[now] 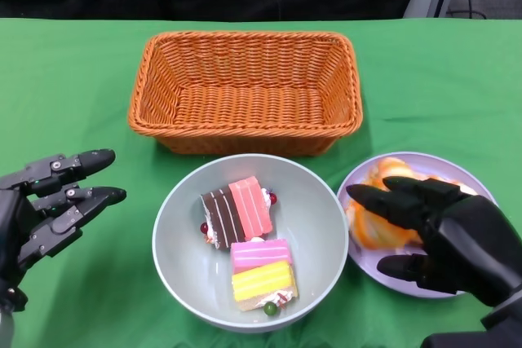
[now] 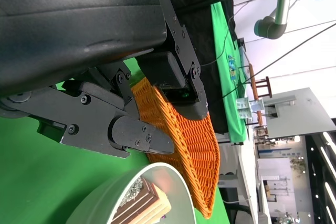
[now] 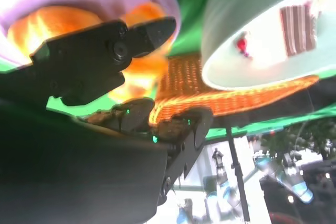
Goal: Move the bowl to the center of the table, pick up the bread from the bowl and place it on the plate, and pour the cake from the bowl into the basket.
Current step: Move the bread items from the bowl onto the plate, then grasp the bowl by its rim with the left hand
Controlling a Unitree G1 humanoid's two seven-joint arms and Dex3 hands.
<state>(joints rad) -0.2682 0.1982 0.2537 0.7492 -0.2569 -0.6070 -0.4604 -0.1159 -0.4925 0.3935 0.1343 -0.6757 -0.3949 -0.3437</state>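
The cake pieces [image 1: 237, 213] are lying loose on the bowl's smooth bottom [image 1: 209, 265], so I expect that they will slide out together and leave the bowl empty when I pour.
The pale grey bowl [image 1: 175, 201] stands at the table's middle front, just before the basket. Four layered cake pieces lie in it: a brown one, two pink ones and a yellow one [image 1: 263, 273]. The orange bread [image 1: 369, 230] lies on the lilac plate [image 1: 432, 159] to the bowl's right. My right hand [image 1: 449, 234] hovers over the bread with fingers spread and holds nothing; the right wrist view shows the bread [image 3: 47, 24] beyond its fingers. My left hand [image 1: 49, 201] is open left of the bowl, apart from it.
An empty woven orange basket [image 1: 245, 87] sits behind the bowl, nearly touching its rim. Green cloth covers the table, with free room at the far left and far right. The left wrist view shows the basket [image 2: 194, 150] and the bowl's rim [image 2: 121, 192].
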